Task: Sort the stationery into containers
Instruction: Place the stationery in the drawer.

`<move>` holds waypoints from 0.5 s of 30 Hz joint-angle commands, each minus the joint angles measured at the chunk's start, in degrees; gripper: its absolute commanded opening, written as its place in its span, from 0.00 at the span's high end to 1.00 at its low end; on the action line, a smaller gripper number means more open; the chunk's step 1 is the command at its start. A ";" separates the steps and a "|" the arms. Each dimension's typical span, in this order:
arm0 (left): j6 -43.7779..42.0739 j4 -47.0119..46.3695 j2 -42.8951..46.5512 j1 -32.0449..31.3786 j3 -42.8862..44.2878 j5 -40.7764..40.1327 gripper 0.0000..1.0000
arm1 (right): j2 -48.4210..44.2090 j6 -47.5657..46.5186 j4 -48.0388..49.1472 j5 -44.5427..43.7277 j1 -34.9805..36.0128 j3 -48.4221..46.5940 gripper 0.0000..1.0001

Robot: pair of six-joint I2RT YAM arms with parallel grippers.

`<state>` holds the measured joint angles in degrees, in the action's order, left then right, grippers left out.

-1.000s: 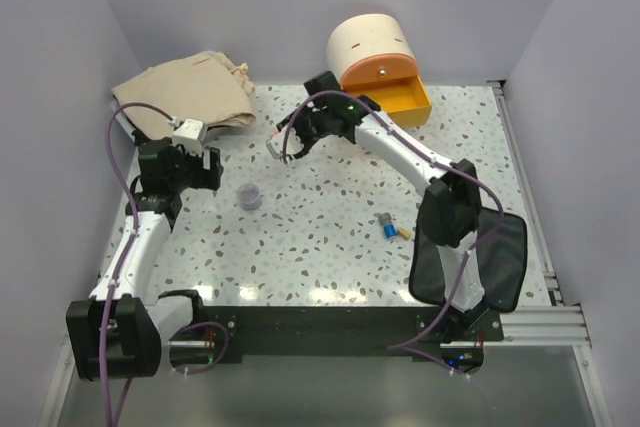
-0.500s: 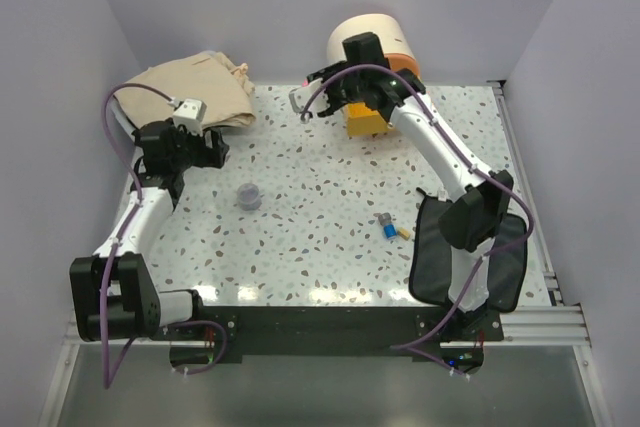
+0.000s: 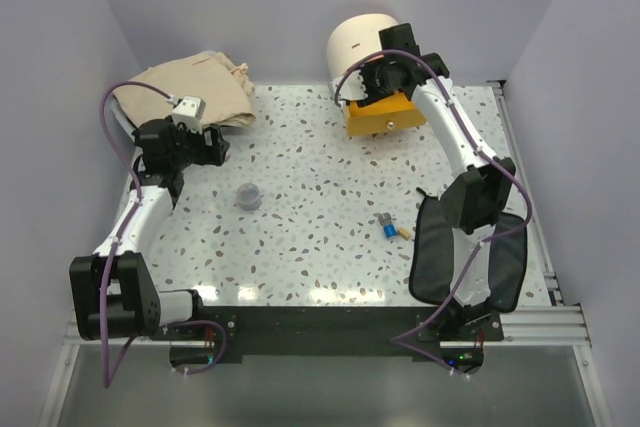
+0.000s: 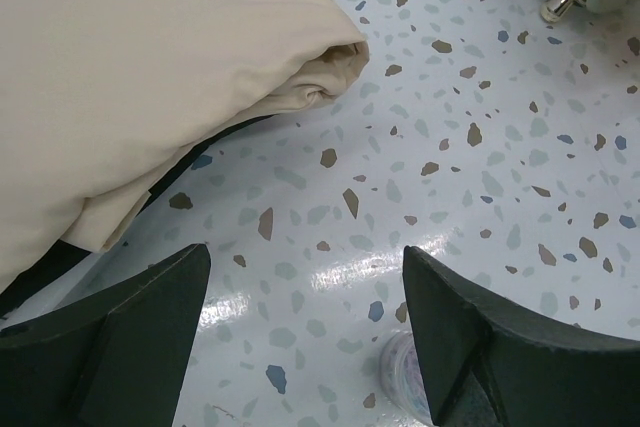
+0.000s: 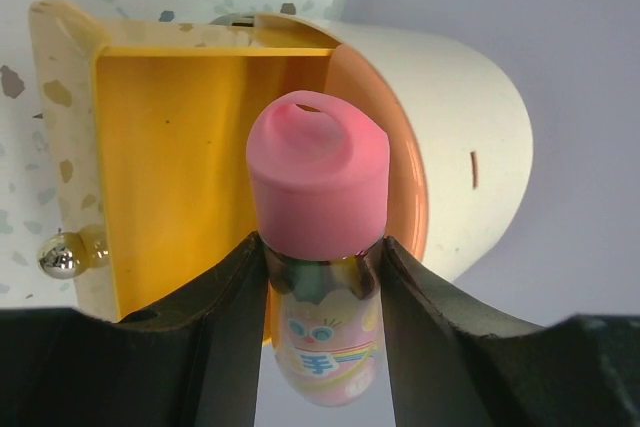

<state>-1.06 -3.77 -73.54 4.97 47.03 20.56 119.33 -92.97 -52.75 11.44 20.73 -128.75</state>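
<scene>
The pink tube (image 5: 318,187) stretches along the open orange drawer (image 5: 180,167), so my right gripper should go on lowering the tube until it is inside the drawer's sides, and then let go.
My right gripper (image 3: 383,79) is shut on a pink tube (image 5: 320,197) with a pink cap and a cartoon label. It hangs just over the open orange drawer (image 3: 386,117) of the cream cylindrical box (image 3: 358,42). In the right wrist view the tube sits between the fingers (image 5: 232,327), with the yellow drawer floor (image 5: 170,167) right behind it. My left gripper (image 3: 205,144) stands open at the left, well above the table. A tiny grey round pot (image 3: 249,196) sits just beyond it, by the right finger (image 4: 470,337). Small blue and yellow pieces (image 3: 392,229) lie mid-right.
A folded beige cloth bag (image 3: 190,92) lies at the back left, right beside the left gripper (image 4: 305,287). The flat black pouch (image 3: 505,257) lies at the front right under the right arm. Grey walls close in the table on three sides.
The right gripper has carried the pink tube from mid-table back and right, to over the drawer. The left arm has shifted slightly back towards the cloth bag.
</scene>
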 commanded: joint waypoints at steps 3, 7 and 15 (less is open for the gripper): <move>0.62 -2.12 -0.20 0.39 1.40 0.27 0.18 | 1.16 -1.17 -0.34 -0.72 -1.30 -0.63 1.00; 0.71 -1.94 -0.55 0.39 1.58 -0.08 0.18 | 3.19 -0.46 0.28 -0.90 -2.53 -0.89 1.00; 0.62 -1.77 -1.26 0.39 2.10 -0.25 0.18 | 4.86 -0.37 1.77 -1.77 -3.24 1.04 1.00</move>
<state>-1.04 -3.75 -74.43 4.97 47.03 20.49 124.57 -93.34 -53.52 10.96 17.82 -127.70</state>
